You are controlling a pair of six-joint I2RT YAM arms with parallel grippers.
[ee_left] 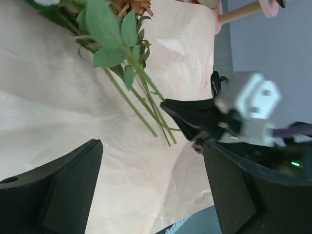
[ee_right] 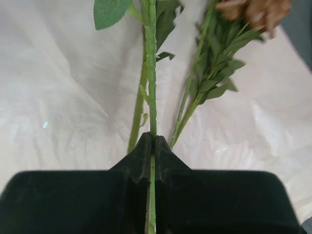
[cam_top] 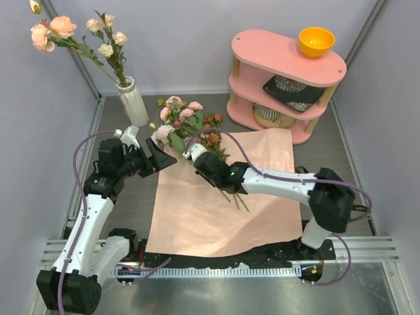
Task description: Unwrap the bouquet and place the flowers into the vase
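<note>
The robot's right gripper should pull the green stem (ee_right: pixel 151 92) back so that the left gripper can take it higher up, because the white vase (cam_top: pixel 134 104) stands on the left gripper's side.
The bouquet is unwrapped: its pink paper (cam_top: pixel 223 203) lies flat on the table with loose flowers (cam_top: pixel 187 118) heaped at its far left corner. My right gripper (cam_top: pixel 195 156) is shut on one green stem (ee_right: pixel 151 73), pinched between its black fingertips (ee_right: pixel 144 146). More stems (ee_right: pixel 187 107) lie beside it on the paper (ee_right: pixel 58 97). My left gripper (cam_top: pixel 157 157) hovers open just left of the pile, nothing between its fingers (ee_left: pixel 83 165); its view shows the right gripper (ee_left: pixel 185 114) at the stems (ee_left: pixel 146 105). The white twisted vase (cam_top: pixel 134 102) stands behind, holding several roses (cam_top: pixel 62 26).
A pink three-tier shelf (cam_top: pixel 289 72) stands at the back right with an orange bowl (cam_top: pixel 316 41) on top, a dark patterned plate (cam_top: pixel 293 92) on its middle tier and a round basket (cam_top: pixel 272 117) below. Grey walls close in left, right and behind.
</note>
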